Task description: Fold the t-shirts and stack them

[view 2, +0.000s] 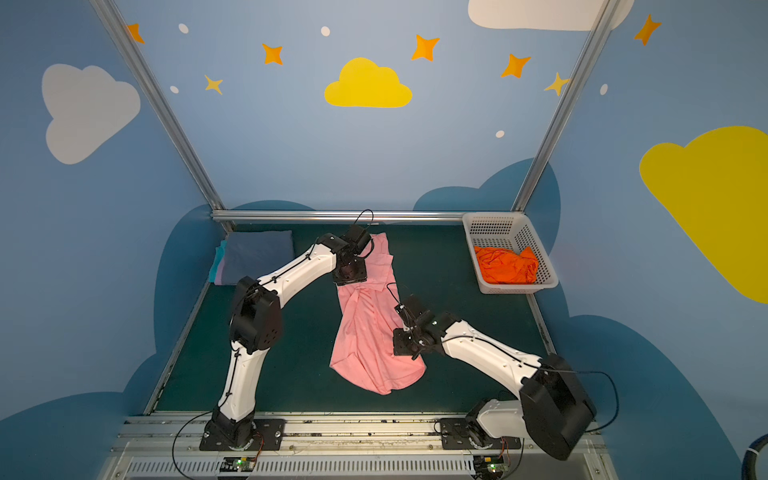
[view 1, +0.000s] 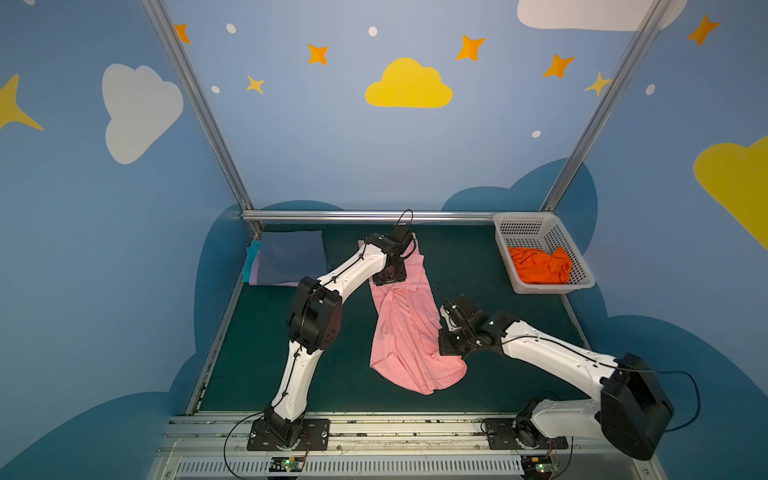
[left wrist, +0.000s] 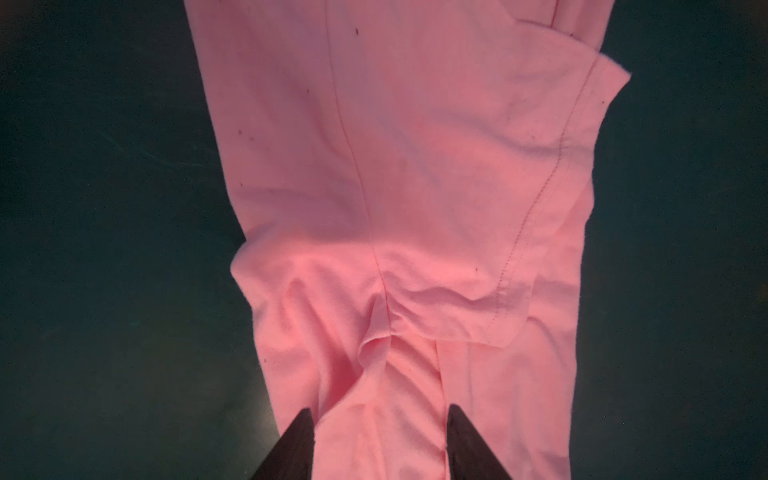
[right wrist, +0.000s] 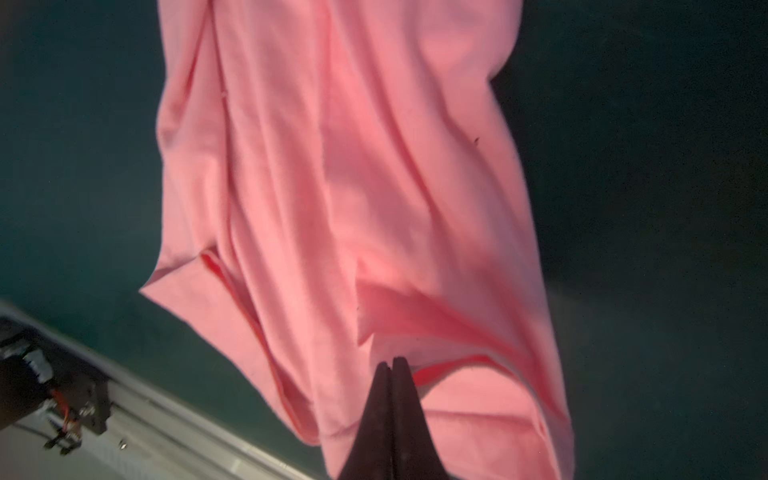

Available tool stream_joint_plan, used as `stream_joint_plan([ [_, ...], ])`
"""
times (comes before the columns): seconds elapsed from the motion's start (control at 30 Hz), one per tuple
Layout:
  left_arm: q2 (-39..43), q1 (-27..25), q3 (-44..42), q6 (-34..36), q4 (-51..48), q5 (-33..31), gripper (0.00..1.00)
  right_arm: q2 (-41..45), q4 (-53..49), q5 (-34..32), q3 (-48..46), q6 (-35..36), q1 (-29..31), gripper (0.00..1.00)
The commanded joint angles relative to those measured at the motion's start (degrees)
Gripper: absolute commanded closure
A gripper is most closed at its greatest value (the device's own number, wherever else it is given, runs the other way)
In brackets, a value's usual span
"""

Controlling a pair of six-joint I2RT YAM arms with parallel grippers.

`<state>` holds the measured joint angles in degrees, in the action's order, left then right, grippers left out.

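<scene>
The pink t-shirt's curled hem [right wrist: 478, 362] is in my right gripper, with open mat [view 1: 453, 401] toward the base bar, so I should go on pulling until the hem lies straight and then let go.
A light pink t-shirt [view 1: 405, 332] [view 2: 365, 332] lies bunched lengthwise in the middle of the green mat. My left gripper [left wrist: 380, 415] hangs over its far end, open, its fingers [left wrist: 461, 440] straddling a ridge of pink cloth. At the shirt's near right edge my right gripper [right wrist: 392, 365] is shut, and a fold of the hem rises to its tips. In both top views each gripper's fingertips are hidden under its wrist. A folded stack [view 1: 291, 257] [view 2: 257, 253], slate-blue on top with lavender and teal edges, lies at the back left. An orange t-shirt [view 1: 540, 266] [view 2: 507, 266] lies crumpled in the basket.
The white perforated basket [view 1: 523, 218] [view 2: 490, 216] stands at the back right corner. An aluminium rail [view 1: 365, 216] runs along the mat's far edge, and the arms' base rail [view 1: 374, 428] along the near edge. Blue walls close in the sides.
</scene>
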<state>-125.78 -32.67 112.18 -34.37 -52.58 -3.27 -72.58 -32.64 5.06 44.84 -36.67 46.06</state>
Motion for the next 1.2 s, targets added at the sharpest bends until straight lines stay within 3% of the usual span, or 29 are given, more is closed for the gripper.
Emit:
stream_joint_plan([
  [0.0, 1.9, -0.2, -0.8, -0.3, 0.0, 0.0, 0.48, 4.4, -5.0, -1.2, -2.7, -5.9, 4.5, 1.00],
  [0.3, 1.4, -0.5, -0.6, -0.6, -0.2, -0.1, 0.48, 12.2, -5.5, -3.2, -14.2, -18.8, 15.7, 1.00],
  [0.5, 0.7, -0.9, -0.4, -0.9, -0.3, -0.1, 0.48, 8.9, -0.6, -3.3, -16.7, -20.9, 18.6, 1.00],
  [0.53, 0.7, -1.0, -0.3, -0.9, -0.3, -0.1, 0.48, 7.6, 0.3, -3.3, -16.3, -20.7, 19.0, 0.97],
  [0.63, 0.6, -1.1, 0.0, -0.9, -0.8, -0.2, 0.48, 4.1, 2.5, -2.5, -14.1, -19.5, 20.0, 0.71],
  [0.7, 0.8, -1.2, 0.2, -0.6, -1.4, -0.5, 0.48, 2.1, 2.0, -2.8, -11.9, -18.6, 21.4, 0.64],
  [0.83, 2.8, -1.2, -0.5, -0.2, -2.3, -1.6, 0.48, 0.5, -5.0, -7.5, -6.5, -18.0, 26.0, 0.65],
  [1.03, 8.7, -0.3, -7.5, -0.8, -1.2, -3.0, 0.48, 3.9, -19.8, -20.7, 3.8, -20.0, 34.7, 0.64],
  [1.17, 14.0, 1.4, -14.5, -2.1, 1.3, -2.3, 0.48, 2.2, -21.9, -22.5, 8.7, -17.0, 36.2, 0.59],
])
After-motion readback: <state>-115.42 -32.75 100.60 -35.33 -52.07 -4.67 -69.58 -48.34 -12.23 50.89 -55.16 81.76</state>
